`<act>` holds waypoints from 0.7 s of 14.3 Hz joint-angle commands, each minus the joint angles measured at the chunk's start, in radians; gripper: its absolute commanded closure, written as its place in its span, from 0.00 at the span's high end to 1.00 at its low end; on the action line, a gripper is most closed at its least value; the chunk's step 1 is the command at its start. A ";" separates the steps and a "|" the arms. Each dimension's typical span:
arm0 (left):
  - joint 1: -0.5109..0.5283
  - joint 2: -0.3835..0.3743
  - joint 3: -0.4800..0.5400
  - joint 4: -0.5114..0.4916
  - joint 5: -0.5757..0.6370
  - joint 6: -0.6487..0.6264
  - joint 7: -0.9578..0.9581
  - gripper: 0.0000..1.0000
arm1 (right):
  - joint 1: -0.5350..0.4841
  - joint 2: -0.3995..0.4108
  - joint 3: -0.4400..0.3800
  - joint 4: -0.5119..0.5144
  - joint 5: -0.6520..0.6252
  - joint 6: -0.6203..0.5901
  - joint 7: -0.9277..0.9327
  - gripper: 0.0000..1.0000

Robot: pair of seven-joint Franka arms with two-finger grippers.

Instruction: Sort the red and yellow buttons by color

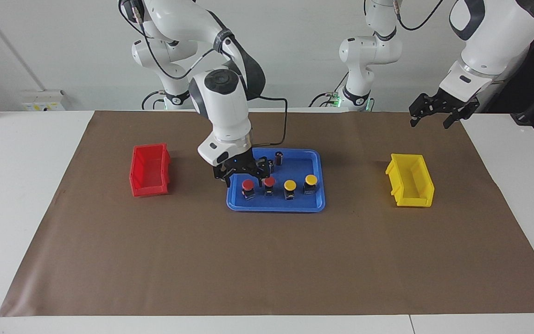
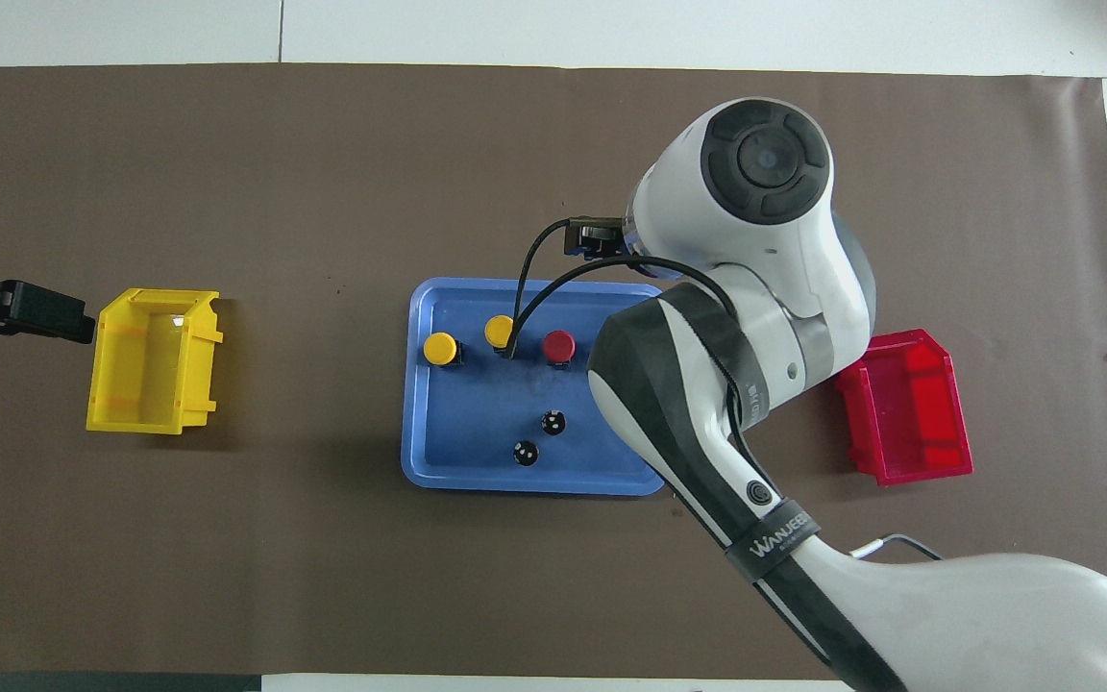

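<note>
My gripper will bring the end red button's dark base and cap out together when it lifts that button, because the other red button's base (image 2: 560, 364) sits on top of the tray.
Four buttons stand in a row in the blue tray (image 1: 276, 207). The two red buttons (image 1: 247, 185) (image 1: 269, 181) are toward the right arm's end, the two yellow buttons (image 1: 289, 185) (image 1: 311, 179) toward the left arm's end. My right gripper (image 1: 245, 178) hangs open high over the red buttons' end of the tray, well clear of the caps. In the overhead view the right arm hides one red button; the other red button (image 2: 559, 345) and both yellow buttons (image 2: 440, 348) (image 2: 501, 332) show. My left gripper (image 1: 430, 121) waits open above the yellow bin's end of the mat.
A red bin (image 1: 150, 169) sits at the right arm's end of the brown mat, a yellow bin (image 1: 410, 185) at the left arm's end. Two small dark cylinders (image 2: 553, 422) (image 2: 525, 454) stand in the tray, nearer to the robots than the buttons.
</note>
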 commanded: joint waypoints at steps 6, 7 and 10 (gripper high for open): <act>-0.010 -0.053 -0.091 -0.163 -0.014 0.173 -0.190 1.00 | 0.004 -0.051 -0.004 -0.179 -0.022 0.085 -0.081 0.88; -0.007 -0.039 -0.135 -0.171 -0.014 0.197 -0.254 1.00 | 0.004 -0.057 -0.004 -0.194 -0.022 0.096 -0.085 0.83; -0.001 -0.037 -0.232 -0.260 -0.014 0.321 -0.377 1.00 | 0.007 -0.060 -0.003 -0.243 -0.022 0.166 -0.085 0.74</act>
